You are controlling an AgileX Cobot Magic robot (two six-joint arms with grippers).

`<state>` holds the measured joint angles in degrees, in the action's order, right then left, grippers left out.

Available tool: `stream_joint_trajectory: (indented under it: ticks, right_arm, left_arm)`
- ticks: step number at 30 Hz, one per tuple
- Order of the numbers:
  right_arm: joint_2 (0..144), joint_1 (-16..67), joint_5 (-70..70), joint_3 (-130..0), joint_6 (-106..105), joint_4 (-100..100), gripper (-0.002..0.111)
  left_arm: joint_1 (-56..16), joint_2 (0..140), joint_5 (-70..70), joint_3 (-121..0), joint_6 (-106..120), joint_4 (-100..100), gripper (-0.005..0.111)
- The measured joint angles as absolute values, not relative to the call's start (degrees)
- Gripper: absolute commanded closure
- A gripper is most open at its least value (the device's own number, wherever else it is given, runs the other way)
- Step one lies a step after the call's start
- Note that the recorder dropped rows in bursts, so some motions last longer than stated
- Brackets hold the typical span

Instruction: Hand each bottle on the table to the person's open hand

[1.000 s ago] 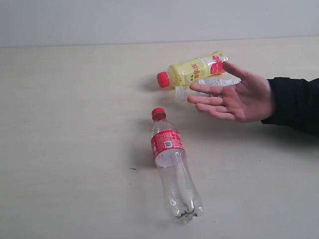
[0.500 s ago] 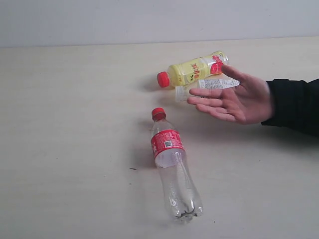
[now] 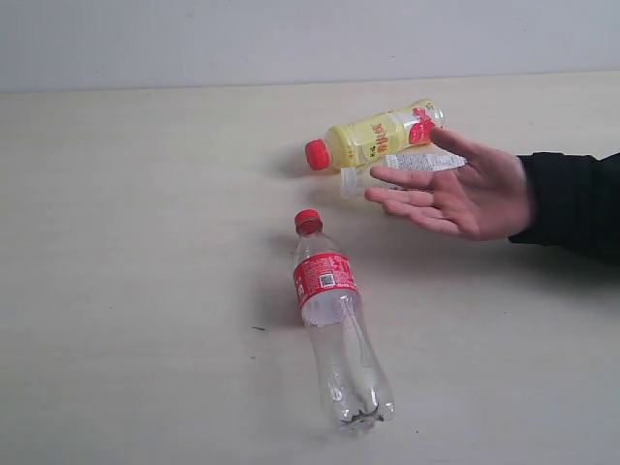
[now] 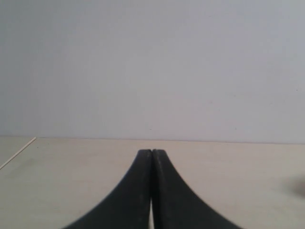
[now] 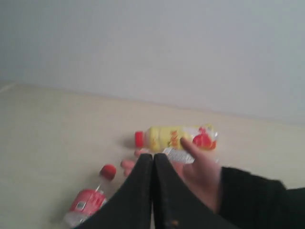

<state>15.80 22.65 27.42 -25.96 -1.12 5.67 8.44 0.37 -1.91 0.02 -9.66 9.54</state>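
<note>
The clear bottle point(image 3: 339, 334) lies free of the open hand and the yellow bottle, so my right gripper keeps going toward the red label point(image 3: 325, 278) and opens above it.
On the pale table point(image 3: 145, 242) a clear bottle with red cap and label point(image 3: 334, 320) lies on its side in the middle. Behind it lies a yellow bottle with a red cap point(image 3: 373, 136). A white bottle with a printed label point(image 3: 407, 165) lies just in front of the yellow one, partly behind the fingers of the open hand point(image 3: 460, 194), which reaches in from the right in a black sleeve. No gripper shows in the exterior view. My left gripper point(image 4: 151, 152) is shut and empty. My right gripper point(image 5: 153, 156) is shut and empty, with the hand point(image 5: 202, 174) and yellow bottle point(image 5: 174, 137) beyond it.
A pale wall point(image 3: 310, 39) runs along the table's far edge. The black sleeve point(image 3: 576, 203) lies over the table's right side. A tiny dark speck point(image 3: 258, 328) sits left of the clear bottle.
The hand has shifted slightly, showing more of the white bottle behind its fingers. The bottles have not moved.
</note>
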Motion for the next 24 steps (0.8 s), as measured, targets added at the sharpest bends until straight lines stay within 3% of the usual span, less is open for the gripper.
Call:
stream_joint_trajectory:
  ticks: [13,19,24]
  right_arm:
    - [63.4,22.6,51.4,-47.1,-21.6,38.3,0.108]
    - [77.2,28.9,50.9,-52.9,-21.4,37.4,0.108]
    - [85.0,38.6,48.7,-57.8,-8.1,22.3,0.106]
  left_arm:
    - [8.4,0.4,-1.9,0.0,-9.7,9.5,0.107]
    - [8.4,0.4,-1.9,0.0,-9.7,9.5,0.107]
    - [8.4,0.4,-1.9,0.0,-9.7,9.5,0.107]
